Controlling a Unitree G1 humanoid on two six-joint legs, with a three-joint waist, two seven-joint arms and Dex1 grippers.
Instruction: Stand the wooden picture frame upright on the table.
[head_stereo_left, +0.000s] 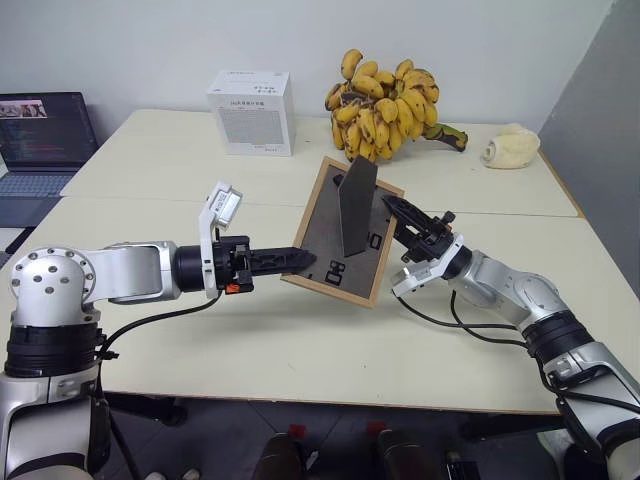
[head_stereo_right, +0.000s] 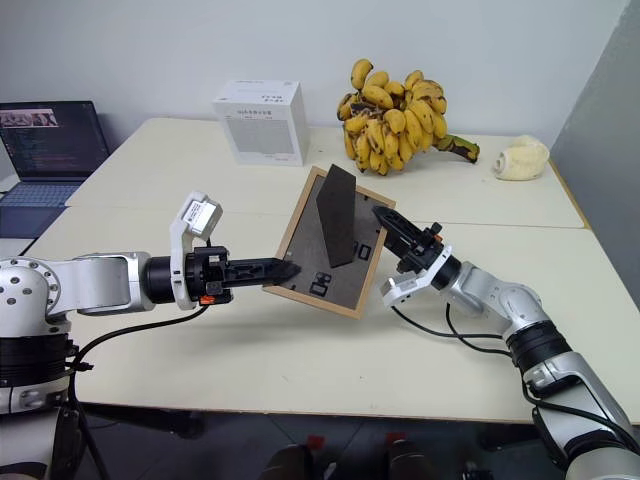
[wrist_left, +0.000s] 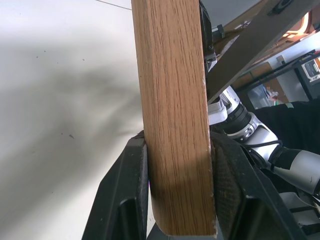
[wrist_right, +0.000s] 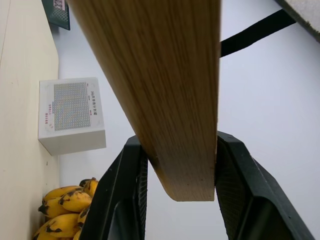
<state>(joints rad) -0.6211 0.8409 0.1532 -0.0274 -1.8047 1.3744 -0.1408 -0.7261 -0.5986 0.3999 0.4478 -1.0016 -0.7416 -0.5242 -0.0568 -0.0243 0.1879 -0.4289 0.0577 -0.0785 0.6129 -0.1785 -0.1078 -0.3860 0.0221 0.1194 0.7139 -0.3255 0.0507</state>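
I can see the frame's back panel (head_stereo_left: 323, 228) facing me while my left gripper grips the frame's lower corner. Next, I let go of that corner (head_stereo_left: 294, 281) and turn the frame with my right gripper.
The wooden picture frame (head_stereo_left: 322, 240) is held tilted above the table (head_stereo_left: 300, 345), with its dark grey back panel facing me and its stand (head_stereo_left: 357, 205) swung out. My left gripper (head_stereo_left: 303, 261) is shut on the frame's lower left edge; in the left wrist view the light wood (wrist_left: 172, 110) sits clamped between both black fingers (wrist_left: 125, 195). My right gripper (head_stereo_left: 398, 212) is shut on the frame's right edge, and the right wrist view shows that wooden edge (wrist_right: 170, 100) pinched between its fingers (wrist_right: 240, 190). The picture side is hidden.
At the back of the table stand a white printed box (head_stereo_left: 251, 112), a big bunch of bananas (head_stereo_left: 385, 105) and a cream-coloured lump (head_stereo_left: 510, 148). A laptop (head_stereo_left: 40, 140) sits off the left side. A black cable (head_stereo_left: 455, 322) from my right arm lies on the tabletop.
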